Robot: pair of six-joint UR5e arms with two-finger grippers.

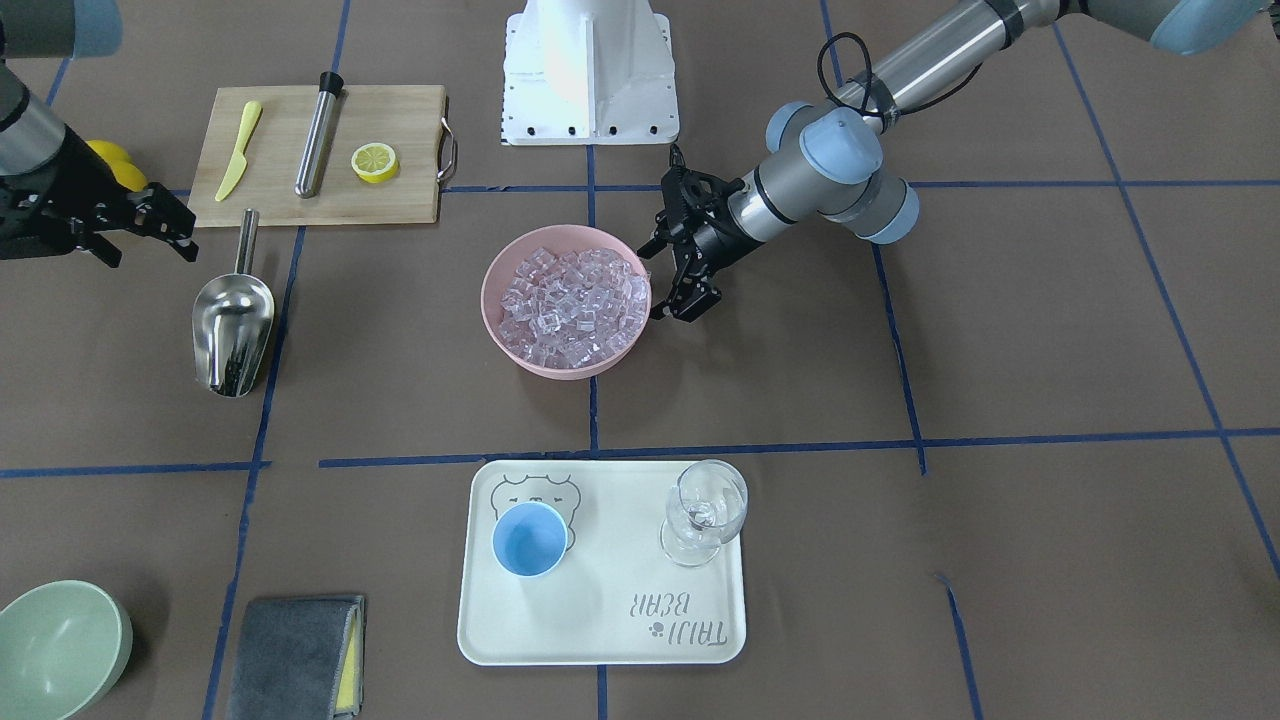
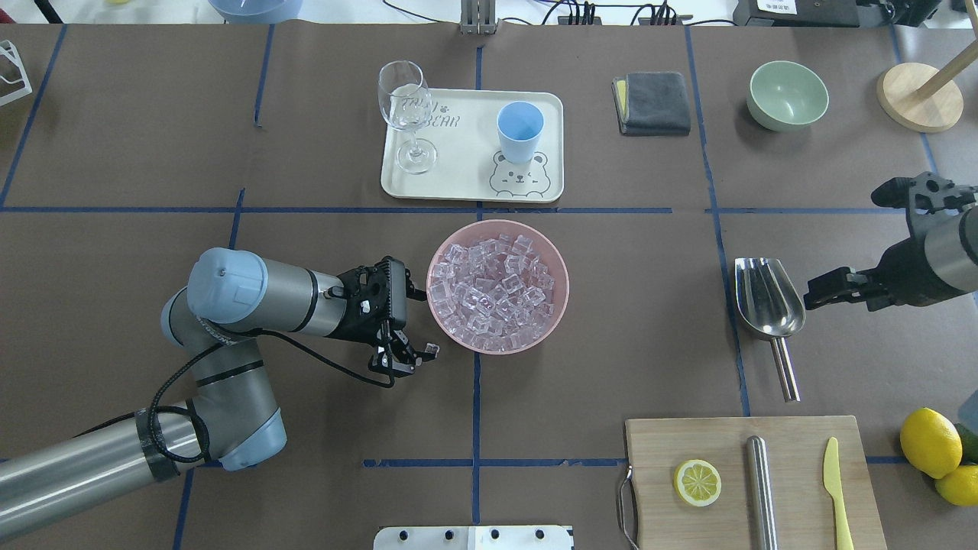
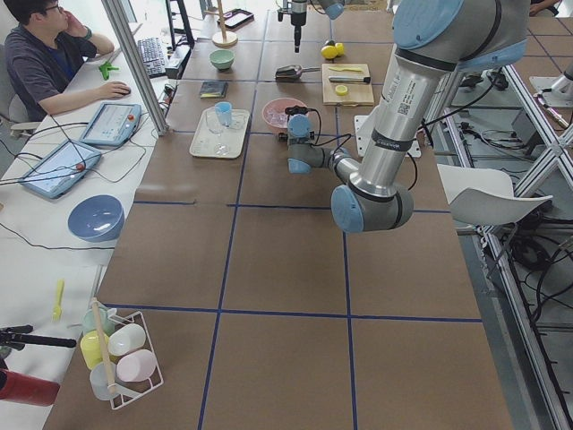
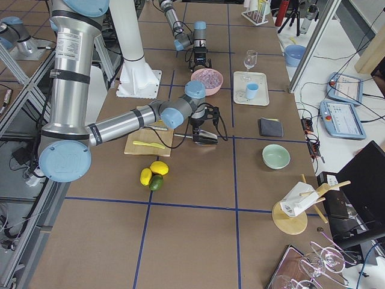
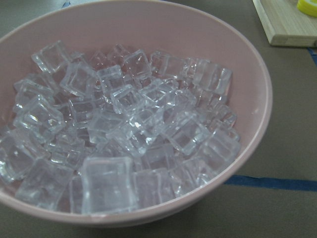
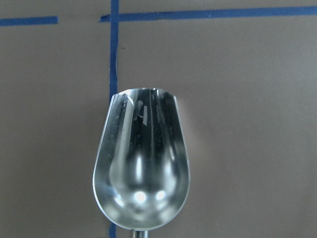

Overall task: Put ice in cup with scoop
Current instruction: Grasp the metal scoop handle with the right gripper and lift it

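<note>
My gripper will push the scoop into the ice. The pink bowl [image 1: 566,302] should then move a little, as my left gripper is open beside its rim [image 1: 651,283].
The ice [image 2: 493,286] fills a pink bowl [image 2: 561,263] at the table's middle; it also shows in the left wrist view [image 5: 124,129]. The light-blue cup [image 2: 519,130] stands empty and upright on a white tray [image 2: 466,172], beyond the bowl. The steel scoop [image 2: 768,302] lies empty on the table on my right, trough up, and fills the right wrist view [image 6: 141,173]. My left gripper [image 2: 409,325] is open and empty, close beside the bowl's left rim. My right gripper [image 2: 852,244] is open and empty, just right of the scoop and above it.
A wine glass [image 2: 405,114] stands on the tray left of the cup. A cutting board [image 2: 752,481] near my right holds a lemon slice, a steel cylinder and a yellow-green knife. A grey cloth [image 2: 653,103], a green bowl [image 2: 787,95] and lemons [image 2: 928,443] lie on the right.
</note>
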